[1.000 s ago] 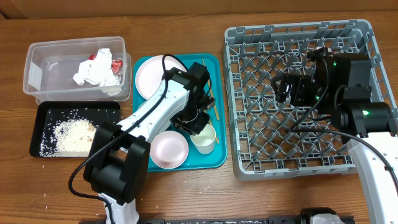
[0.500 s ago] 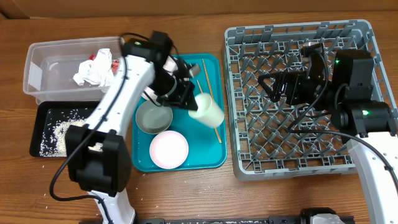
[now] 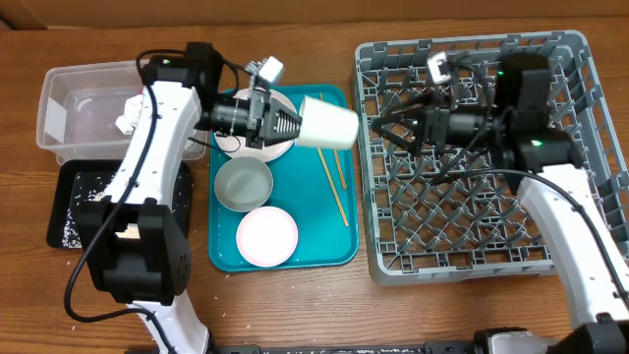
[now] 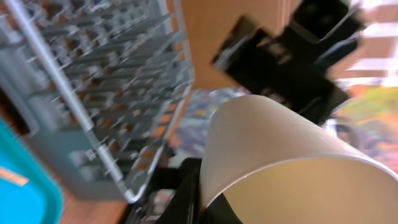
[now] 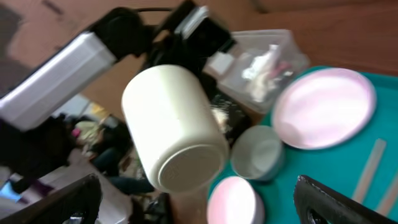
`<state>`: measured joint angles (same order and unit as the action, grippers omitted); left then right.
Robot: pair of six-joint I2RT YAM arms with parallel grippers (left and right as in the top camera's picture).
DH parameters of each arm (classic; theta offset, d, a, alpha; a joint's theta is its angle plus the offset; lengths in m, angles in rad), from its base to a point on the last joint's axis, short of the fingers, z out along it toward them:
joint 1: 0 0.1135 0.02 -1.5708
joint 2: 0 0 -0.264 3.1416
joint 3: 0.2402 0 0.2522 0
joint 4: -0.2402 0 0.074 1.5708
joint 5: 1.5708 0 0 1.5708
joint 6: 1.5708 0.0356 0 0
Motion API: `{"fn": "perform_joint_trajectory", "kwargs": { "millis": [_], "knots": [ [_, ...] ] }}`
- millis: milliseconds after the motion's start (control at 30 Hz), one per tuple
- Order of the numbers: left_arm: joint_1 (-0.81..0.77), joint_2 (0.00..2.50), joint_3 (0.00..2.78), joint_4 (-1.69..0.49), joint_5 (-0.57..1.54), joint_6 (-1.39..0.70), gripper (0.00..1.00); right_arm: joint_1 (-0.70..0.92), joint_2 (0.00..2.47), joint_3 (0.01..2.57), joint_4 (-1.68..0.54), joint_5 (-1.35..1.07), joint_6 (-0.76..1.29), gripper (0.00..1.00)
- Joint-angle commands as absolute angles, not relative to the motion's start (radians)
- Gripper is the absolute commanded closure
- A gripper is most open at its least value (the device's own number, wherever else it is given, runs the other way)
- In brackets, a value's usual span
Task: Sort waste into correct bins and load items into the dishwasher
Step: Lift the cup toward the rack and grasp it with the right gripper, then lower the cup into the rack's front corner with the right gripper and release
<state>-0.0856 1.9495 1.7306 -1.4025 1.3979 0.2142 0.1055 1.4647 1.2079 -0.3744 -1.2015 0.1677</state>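
I should take the cup's base [image 3: 353, 131] with my right gripper and load the cup opening-down, because my left gripper is holding the white cup by its rim [image 3: 305, 120] with its base toward the rack.
My left gripper [image 3: 292, 123] is shut on the small white cup [image 3: 329, 124] and holds it on its side above the teal tray's far right corner, base toward the grey dish rack [image 3: 472, 236]. The cup fills the lower right of the left wrist view [image 4: 280, 155], with my finger [image 4: 208, 202] on its rim. My right gripper [image 3: 388, 133] is open over the rack's left edge, facing the cup [image 5: 177, 124] without touching it. Its fingers [image 5: 199, 211] stand wide at both lower corners. On the tray lie a grey-green bowl [image 3: 243, 184], a pale pink bowl [image 3: 266, 237], a white plate [image 3: 263, 149] and two chopsticks [image 3: 334, 187].
The clear tub [image 3: 59, 93] with crumpled napkins [image 3: 128, 113] stands at the far left. In front of it the black tray [image 3: 64, 211] holds rice crumbs. The teal tray [image 3: 334, 254] lies between them and the rack. Loose crumbs lie on the table by the black tray.
My left arm has lifted the cup off the tray, raised it and turned it sideways toward the rack. My right gripper has moved left to the rack's edge, toward the cup.
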Motion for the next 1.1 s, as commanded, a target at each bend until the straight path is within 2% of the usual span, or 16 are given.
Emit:
{"fn": "perform_joint_trajectory", "kwargs": {
  "millis": [0, 100, 267, 600, 700, 833, 967, 1000, 1067],
  "knots": [
    [-0.084, 1.954, 1.751, -1.401, 1.544, 0.240, 0.96, 0.146, 1.473, 1.230, -0.310, -1.296, 0.229, 0.03],
    [-0.086, 1.954, 1.751, -1.399, 1.566, 0.240, 0.96, 0.185, 1.482, 1.230, -0.231, -1.277, 0.272, 0.07],
    [-0.086, 1.954, 1.751, -1.415, 1.581, 0.240, 0.96, 0.237, 1.483, 1.230, -0.138, -1.200, 0.347, 0.07],
    [-0.129, 1.954, 1.751, -1.429, 1.581, 0.240, 0.96, 0.266, 1.483, 1.230, -0.060, -1.160, 0.368, 0.08],
    [-0.139, 1.954, 1.751, -1.428, 1.580, 0.240, 0.96, 0.266, 1.483, 1.230, -0.057, -1.161, 0.368, 0.16],
    [-0.139, 1.954, 1.751, -1.428, 1.580, 0.240, 0.96, 0.266, 1.483, 1.230, -0.058, -1.161, 0.369, 0.34],
    [-0.138, 1.954, 1.751, -1.415, 1.580, 0.239, 0.95, 0.266, 1.483, 1.230, -0.060, -1.164, 0.369, 0.40],
    [-0.138, 1.954, 1.751, -1.411, 1.580, 0.239, 0.93, 0.266, 1.483, 1.230, -0.061, -1.164, 0.369, 0.42],
    [-0.136, 1.954, 1.751, -1.403, 1.579, 0.239, 0.82, 0.266, 1.483, 1.230, -0.061, -1.165, 0.372, 0.45]
  ]
}}
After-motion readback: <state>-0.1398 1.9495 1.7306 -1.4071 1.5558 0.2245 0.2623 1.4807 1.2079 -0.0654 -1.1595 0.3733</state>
